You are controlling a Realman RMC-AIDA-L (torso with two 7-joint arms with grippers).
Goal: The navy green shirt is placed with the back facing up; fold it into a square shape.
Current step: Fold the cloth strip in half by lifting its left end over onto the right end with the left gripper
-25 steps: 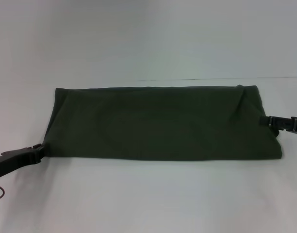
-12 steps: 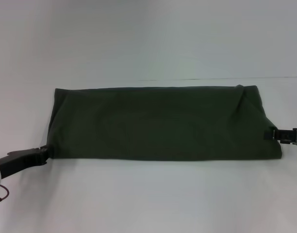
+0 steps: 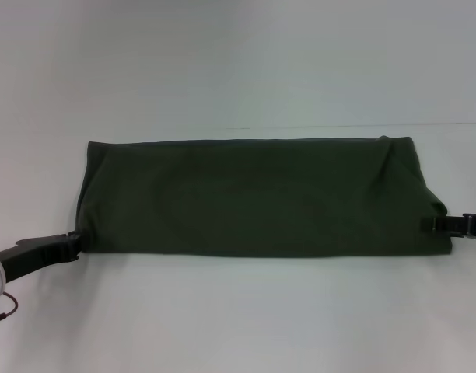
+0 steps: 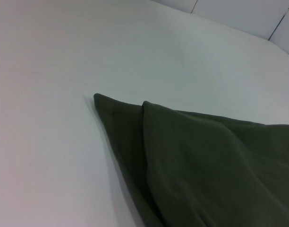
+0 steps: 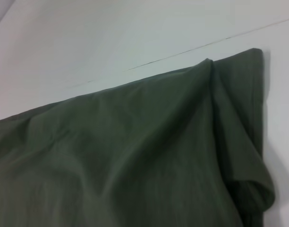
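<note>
A slanted fold [image 3: 385,162] keeps the shirt's upper layer short of its far corner, so my right gripper should leave the shirt's front corner for that far corner [image 3: 407,144].
The dark green shirt [image 3: 253,198] lies plain side up on the white table [image 3: 238,311], folded into a long flat band running left to right. My left gripper [image 3: 73,242] is at the band's front left corner, touching its edge. My right gripper [image 3: 434,224] is at the band's right end, low near the front right corner, against the cloth. The left wrist view shows a layered corner of the shirt [image 4: 206,161]. The right wrist view shows the shirt's far right end with a raised fold [image 5: 135,151]. No lettering shows.
A thin seam line [image 3: 355,126] crosses the table just behind the shirt's far edge. A thin red cable [image 3: 1,315] hangs by my left arm at the front left. Bare table lies in front of the shirt.
My right gripper has moved along the shirt's right end toward the front corner. My left gripper has shifted slightly right, in against the front left corner. The shirt has hardly moved, except for its front left corner, which has been pushed slightly right.
</note>
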